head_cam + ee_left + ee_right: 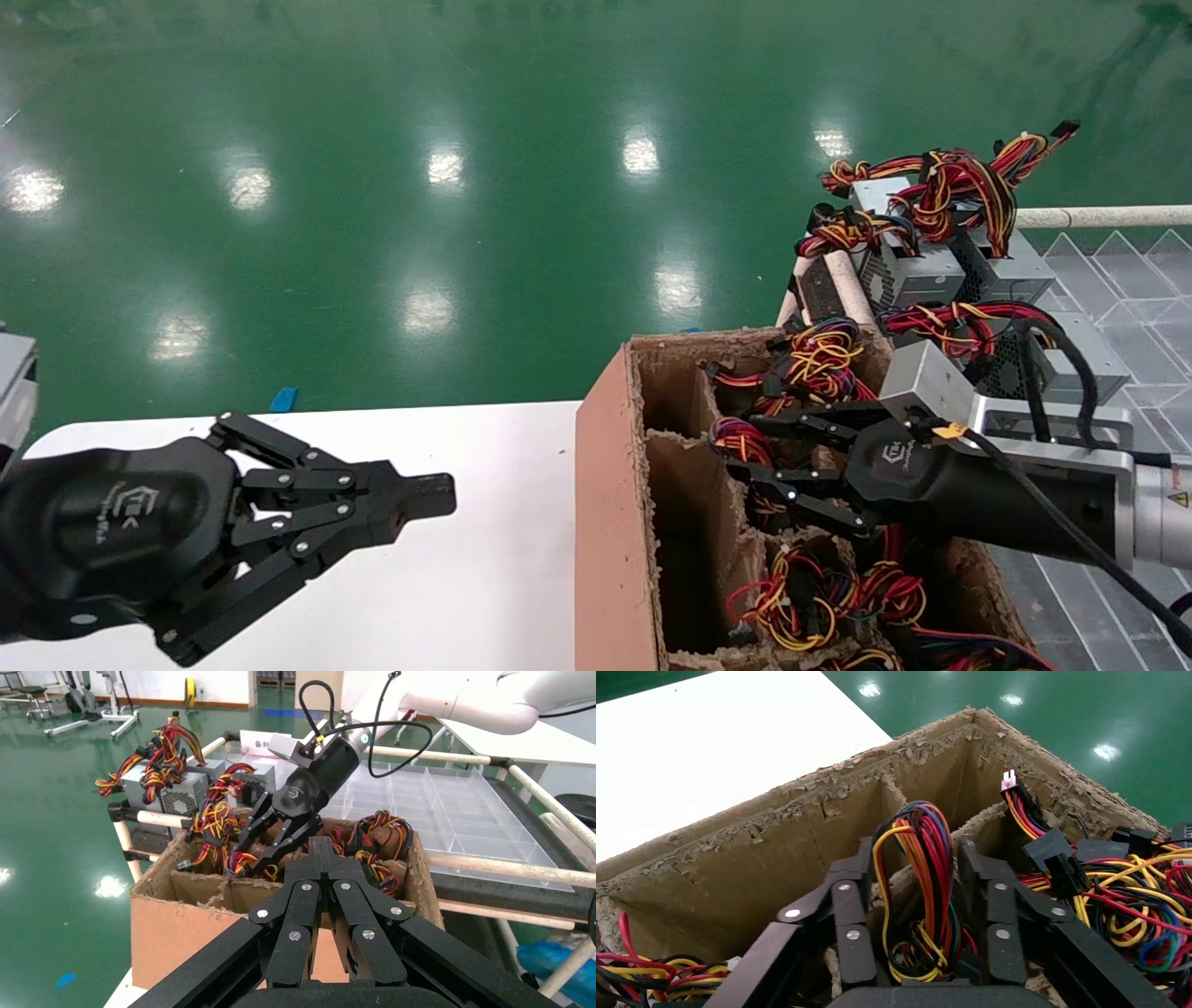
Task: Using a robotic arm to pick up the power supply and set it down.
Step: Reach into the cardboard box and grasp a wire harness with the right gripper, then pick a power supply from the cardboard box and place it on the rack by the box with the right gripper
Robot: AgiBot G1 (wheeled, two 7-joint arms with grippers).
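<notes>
The wire bundle (743,440) goes down into the compartment (921,950), so when I raise the bundle, the hidden grey power supply will come along, hanging under the wires.
My right gripper (738,454) reaches into the brown divided cardboard box (610,485), over a middle compartment. It is open. In the right wrist view its fingers (857,881) stand on either side of a red, orange and yellow wire bundle (923,874) rising beside a frayed divider. The grey body of that power supply is hidden under the wires. More wire bundles (805,582) fill neighbouring compartments. Other grey power supplies (917,270) lie stacked on the rack behind the box. My left gripper (438,494) hovers shut and empty over the white table, beside the box.
The white table (466,578) stretches left of the box. The compartments along the box's left wall (675,559) look empty. A clear divided plastic tray (1117,280) and tube rails (1099,217) lie to the right. Green floor lies beyond.
</notes>
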